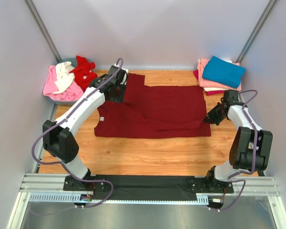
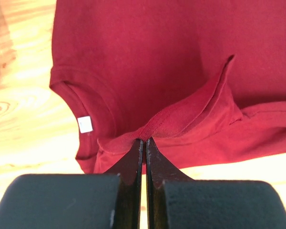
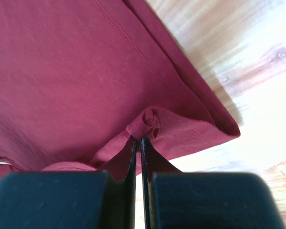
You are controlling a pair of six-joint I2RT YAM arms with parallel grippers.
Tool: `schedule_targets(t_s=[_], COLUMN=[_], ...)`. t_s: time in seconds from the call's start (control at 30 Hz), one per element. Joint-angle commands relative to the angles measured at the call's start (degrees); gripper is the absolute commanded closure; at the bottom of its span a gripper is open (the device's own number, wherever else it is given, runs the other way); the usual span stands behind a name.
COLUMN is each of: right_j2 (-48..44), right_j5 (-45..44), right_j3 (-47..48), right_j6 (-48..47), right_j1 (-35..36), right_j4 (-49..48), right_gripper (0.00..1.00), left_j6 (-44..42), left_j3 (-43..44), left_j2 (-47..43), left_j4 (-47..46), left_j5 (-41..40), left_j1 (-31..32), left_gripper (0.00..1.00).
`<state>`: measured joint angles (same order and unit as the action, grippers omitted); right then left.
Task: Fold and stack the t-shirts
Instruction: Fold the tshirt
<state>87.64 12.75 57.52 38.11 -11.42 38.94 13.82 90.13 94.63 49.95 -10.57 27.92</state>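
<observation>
The bunched hem (image 3: 150, 118) is folded over the maroon t-shirt. My right gripper should keep laying it inward until it reaches the lower layer's edge (image 3: 187, 76), and then let go.
The large dark maroon t-shirt (image 1: 157, 112) lies spread across the middle of the wooden table. My left gripper (image 1: 118, 90) is at its far left shoulder, shut on a raised fold of the maroon cloth (image 2: 181, 114) beside the collar with its white tag (image 2: 85, 124). My right gripper (image 1: 213, 117) is at the shirt's right edge, shut on a bunched bit of hem (image 3: 148, 125). A folded teal-blue shirt (image 1: 223, 71) tops a stack of folded pink (image 1: 214, 85) and red shirts at the back right.
A grey bin (image 1: 55, 98) at the back left holds loose pink (image 1: 52, 83), white (image 1: 64, 76) and bright red (image 1: 84, 70) shirts. Grey walls close in the table on three sides. Bare wood (image 1: 152, 152) lies between the shirt and the arm bases.
</observation>
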Motion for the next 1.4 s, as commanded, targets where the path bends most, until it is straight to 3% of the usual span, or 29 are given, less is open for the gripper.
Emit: schedule_targets(t_s=[0.0, 0.37, 0.63, 0.73, 0.77, 0.8, 0.9, 1.1, 1.23, 1.37], right_j2=[0.78, 8.60, 14.58, 15.90, 16.42, 16.60, 15.82, 5.81, -4.12, -13.26], right_j5=[-1.06, -1.85, -1.85, -2.73, -3.34, -4.13, -5.46, -12.30, -16.08, -13.64], right_j3=[2.95, 5.76, 8.40, 9.54, 10.33, 10.51, 10.86, 8.59, 3.42, -5.79], right_j6=[1.18, 3.03, 3.73, 3.99, 4.08, 4.08, 4.26, 2.85, -0.65, 0.38], right_j1=[0.17, 0.17, 0.17, 0.17, 0.17, 0.17, 0.17, 1.49, 8.05, 15.10], right_j4=[-2.02, -4.22, -5.01, -5.01, -4.32, -4.22, -4.04, -4.75, -8.17, -17.71], right_gripper=[1.00, 0.99, 0.81, 0.60, 0.40, 0.29, 0.12, 0.08, 0.10, 0.24], left_j6=[-3.28, -6.44, -7.06, -7.06, -7.23, -7.23, -7.32, -8.46, -8.29, -7.85], left_j3=[2.77, 9.44, 14.81, 14.73, 14.20, 13.85, 12.27, 7.96, 8.40, 8.13], left_j2=[1.43, 10.65, 19.89, 21.03, 21.30, 21.30, 20.69, 16.91, 17.34, 18.74], left_j4=[-2.40, -4.34, -2.58, -3.54, -4.07, -5.38, -8.11, -14.79, -14.71, -14.36], left_j5=[1.42, -1.11, -7.18, -8.77, -8.86, -8.68, -8.94, -7.80, -7.98, -7.71], left_j1=[-1.64, -3.14, -4.02, -4.28, -4.45, -4.54, -4.63, -4.63, -4.72, -4.72], left_gripper=[1.00, 1.00, 1.00, 1.00, 1.00, 1.00, 1.00, 1.00, 1.00, 1.00])
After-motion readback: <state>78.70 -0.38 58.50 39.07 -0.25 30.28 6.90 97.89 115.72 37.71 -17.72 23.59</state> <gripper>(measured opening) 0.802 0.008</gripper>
